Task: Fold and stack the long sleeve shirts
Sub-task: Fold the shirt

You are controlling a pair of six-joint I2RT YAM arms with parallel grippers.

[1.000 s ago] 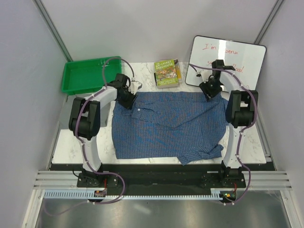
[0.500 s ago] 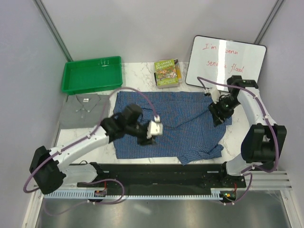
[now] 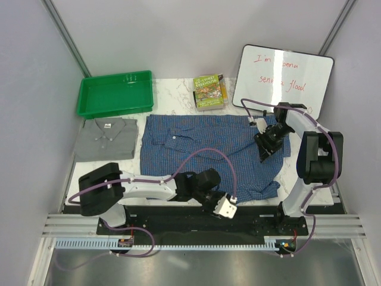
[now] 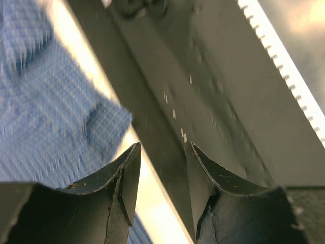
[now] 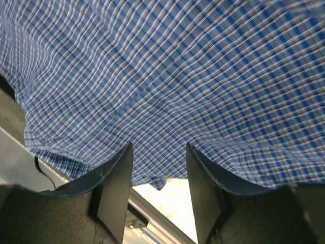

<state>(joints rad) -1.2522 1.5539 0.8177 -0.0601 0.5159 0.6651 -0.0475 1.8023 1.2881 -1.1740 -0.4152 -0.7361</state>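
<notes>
The blue shirt's sleeve (image 3: 262, 189) is bunched at the table's front edge, so my left gripper should grip the sleeve's near end (image 3: 242, 193), lift it and stretch it out over that edge.
The blue checked long sleeve shirt (image 3: 202, 152) lies spread flat on the white table, collar to the right, one sleeve bunched at the front right. The plain grey shirt (image 3: 107, 138) lies folded at the left. My left gripper (image 3: 226, 207) hovers low over the table's front edge by the blue shirt's sleeve end; in the left wrist view it (image 4: 163, 147) is open and empty, with blue cloth (image 4: 45, 117) off to its left. My right gripper (image 3: 264, 154) is over the shirt's right side. It (image 5: 159, 147) is open just above the checked cloth (image 5: 177, 76), holding nothing.
A green tray (image 3: 114, 92) stands at the back left. A book (image 3: 209, 91) lies at the back middle and a whiteboard (image 3: 283, 74) leans at the back right. A black rail (image 4: 167, 91) runs along the table's front edge.
My left arm swung from the folded sleeve's cuff at the back left across to the front edge, uncovering the grey shirt. My right gripper came forward from the back edge onto the shirt's right side.
</notes>
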